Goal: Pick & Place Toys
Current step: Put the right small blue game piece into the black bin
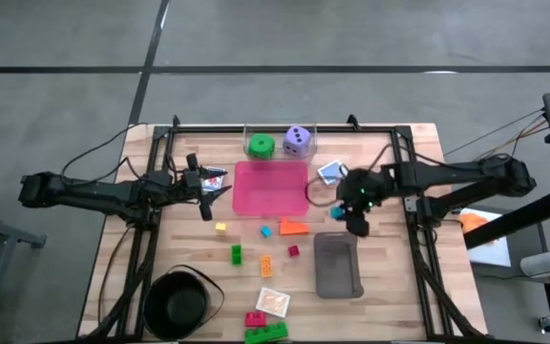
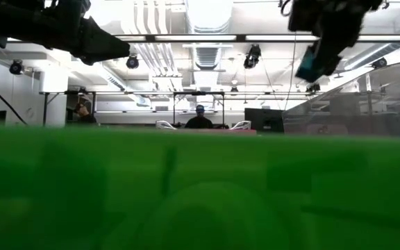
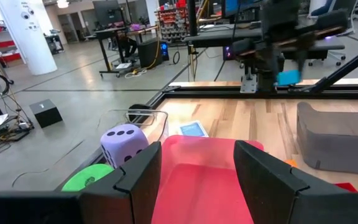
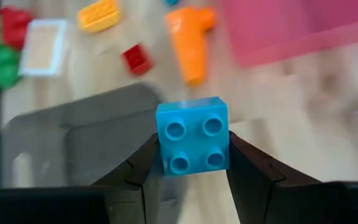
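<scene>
The blue brick (image 1: 337, 212) is up clear of the empty grey tray's rim, so my right gripper should keep going over the tray's bottom (image 1: 337, 265) and let go of the brick there.
My right gripper (image 1: 349, 222) hangs above the table by the far end of the grey tray (image 1: 337, 266), shut on a small blue brick (image 4: 191, 134). That brick also shows in the low view as the blue brick (image 2: 310, 66). My left gripper (image 3: 197, 155) stands open, with nothing between its fingers, at the left side of the pink tray (image 1: 271, 187). A green die (image 1: 261, 146) and a purple die (image 1: 297, 140) sit in the clear tray at the far side. Loose bricks lie on the table: yellow (image 1: 221, 226), green (image 1: 237, 253), red (image 1: 293, 250) and orange (image 1: 267, 265). My right gripper pinches the blue brick by two opposite side walls (image 4: 160, 146) between its two fingers. The fingers slant downward from above. The studded top faces back toward the wrist. The brick is lifted clear of the table and the trays.
A black bowl (image 1: 179, 304) stands at the near left. A white card (image 1: 272, 302) with a pale beige face and red and green bricks (image 1: 264, 327) lie near the front edge. A blue card (image 1: 328, 172) rests right of the pink tray, and an orange piece (image 1: 292, 226) lies near it.
</scene>
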Available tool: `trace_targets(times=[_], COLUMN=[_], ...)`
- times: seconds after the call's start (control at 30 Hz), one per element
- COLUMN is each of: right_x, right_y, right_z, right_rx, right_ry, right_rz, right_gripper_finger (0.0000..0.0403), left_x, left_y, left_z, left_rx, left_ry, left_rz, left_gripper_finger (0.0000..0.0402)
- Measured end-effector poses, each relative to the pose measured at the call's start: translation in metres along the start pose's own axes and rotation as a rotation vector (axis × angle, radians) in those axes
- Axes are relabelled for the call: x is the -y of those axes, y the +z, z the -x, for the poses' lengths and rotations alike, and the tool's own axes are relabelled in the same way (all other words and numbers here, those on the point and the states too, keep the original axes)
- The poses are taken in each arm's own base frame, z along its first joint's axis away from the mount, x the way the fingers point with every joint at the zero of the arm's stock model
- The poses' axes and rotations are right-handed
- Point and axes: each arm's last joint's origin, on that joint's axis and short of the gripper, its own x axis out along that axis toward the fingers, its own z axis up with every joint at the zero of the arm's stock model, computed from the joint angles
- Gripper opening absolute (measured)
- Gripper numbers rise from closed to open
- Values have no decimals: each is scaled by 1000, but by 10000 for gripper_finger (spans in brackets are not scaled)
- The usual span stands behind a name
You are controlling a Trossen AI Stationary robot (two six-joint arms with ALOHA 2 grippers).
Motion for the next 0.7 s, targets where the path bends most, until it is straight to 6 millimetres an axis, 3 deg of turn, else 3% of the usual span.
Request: trace_targets(times=[0.33, 0.7], right_x=[-48, -60], right_y=[-21, -32], right_z=[-28, -78], right_rx=[-137, -278], right_ry=[26, -73], right_rz=[8, 34], right_gripper_finger=[138, 143], left_x=[0, 0], left_y=[0, 0], left_z=[0, 0], left_rx=[0, 0], left_ry=[4, 4], left_rz=[0, 0], left_gripper_finger=[204, 204])
